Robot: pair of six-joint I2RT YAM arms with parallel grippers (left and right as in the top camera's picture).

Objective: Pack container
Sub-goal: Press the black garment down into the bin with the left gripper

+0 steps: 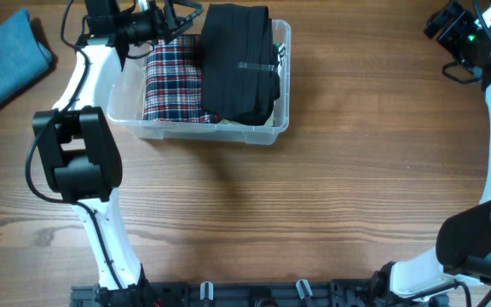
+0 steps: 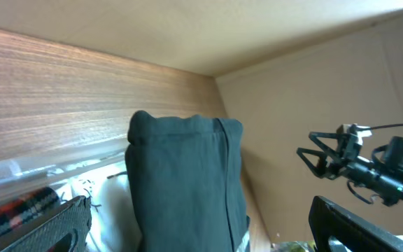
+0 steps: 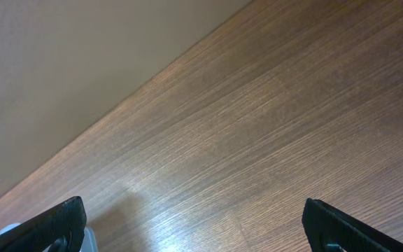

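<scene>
The black garment's far end (image 1: 237,12) pokes up over the container's far rim, so the robot's left gripper should tuck that end down inside the container (image 1: 258,36) before it gets the blue garment.
The clear plastic container (image 1: 281,119) stands at the back left of the table. In it lie a red plaid folded garment (image 1: 173,81) on the left and a black folded garment (image 1: 239,64) on the right, which rises above the rim. My left gripper (image 1: 186,21) hovers at the tub's far edge, open. In the left wrist view its fingers (image 2: 208,234) are spread wide, short of the black garment (image 2: 187,175), which is beyond their tips; the plaid garment (image 2: 12,206) and the tub rim (image 2: 19,171) show at the left. My right gripper (image 1: 446,27) is open and empty at the far right.
A blue folded garment (image 1: 7,60) lies on the table at the back left, outside the tub. The right wrist view shows the open fingers (image 3: 208,234) over bare wooden tabletop (image 3: 257,140). A beige wall runs behind the table.
</scene>
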